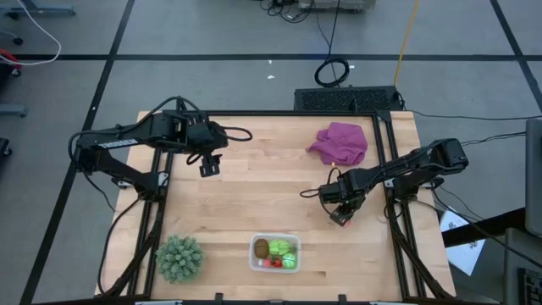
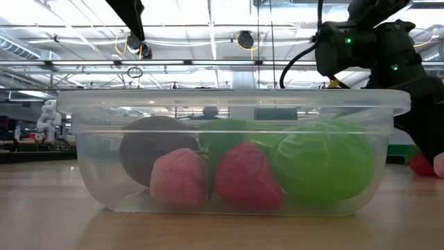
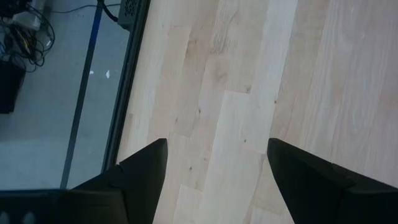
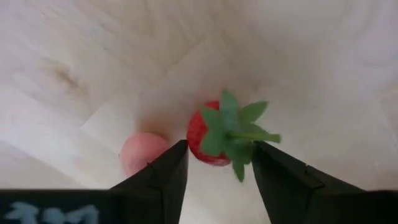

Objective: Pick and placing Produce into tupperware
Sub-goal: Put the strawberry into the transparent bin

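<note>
Next, my right gripper opens and center over the green leaves [image 4: 234, 132] before closing, because the strawberry's red body [image 4: 205, 135] rests against one finger and mostly ahead of both.
The clear tupperware [image 1: 275, 236] [image 2: 97, 173] sits near the table's near edge. It holds the brown kiwi [image 1: 262, 248] [image 2: 149, 142], light-green pieces [image 1: 285, 249] [image 2: 322, 160] and small red and pink pieces [image 2: 246, 173]. My right gripper [image 1: 340, 218] [image 4: 219, 158] is low over the table, right of the tupperware. It is partly closed, with its fingers on either side of a red strawberry [image 4: 208, 140] [image 2: 420, 165] that has green leaves. A pink piece [image 4: 142, 152] lies just beside it. My left gripper [image 1: 209, 168] [image 3: 217, 162] hangs open over bare wood at the far left. My right gripper points down at the strawberry's red body [image 4: 198, 146], which lies mostly ahead of its fingertips on the table. One finger [image 4: 171, 171] stands right against the body and a leaf [image 4: 264, 135] reaches over the other. I cannot tell whether the fingers touch it.
A spiky dark-green plant [image 1: 179, 258] stands at the near-left corner, left of the tupperware. A purple cloth [image 1: 340, 142] lies crumpled near the far-right corner. Bare wood [image 1: 262, 186] spreads across the middle of the table between the two arms.
</note>
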Tool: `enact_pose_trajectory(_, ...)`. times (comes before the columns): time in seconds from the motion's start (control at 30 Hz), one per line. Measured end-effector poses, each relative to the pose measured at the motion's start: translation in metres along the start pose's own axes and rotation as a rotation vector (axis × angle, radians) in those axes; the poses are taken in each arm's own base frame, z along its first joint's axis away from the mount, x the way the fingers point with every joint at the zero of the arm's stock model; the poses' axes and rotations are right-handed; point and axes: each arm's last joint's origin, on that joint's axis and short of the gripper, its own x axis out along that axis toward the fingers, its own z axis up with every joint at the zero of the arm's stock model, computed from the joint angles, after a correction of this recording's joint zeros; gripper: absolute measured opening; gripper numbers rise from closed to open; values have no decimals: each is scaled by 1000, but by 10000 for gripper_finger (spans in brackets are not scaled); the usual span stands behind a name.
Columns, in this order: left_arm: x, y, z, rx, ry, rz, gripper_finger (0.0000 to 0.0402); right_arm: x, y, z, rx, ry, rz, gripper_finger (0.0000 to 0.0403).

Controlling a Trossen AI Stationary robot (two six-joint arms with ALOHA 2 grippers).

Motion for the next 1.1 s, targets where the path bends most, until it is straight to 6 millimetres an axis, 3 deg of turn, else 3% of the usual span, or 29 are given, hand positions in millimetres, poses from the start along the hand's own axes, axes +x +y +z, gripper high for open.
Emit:
enact_pose_trajectory(0.27,0,0,0,-2,0,0,280,-1,-3,3,14,21,20,138)
enact_pose_trajectory(0.57,0,0,0,-1,0,0,280,-2,0,10,-10,-29,76,137)
enact_pose_trajectory(1.1,0,0,0,-1,0,0,280,-2,2,11,-38,-46,90,239)
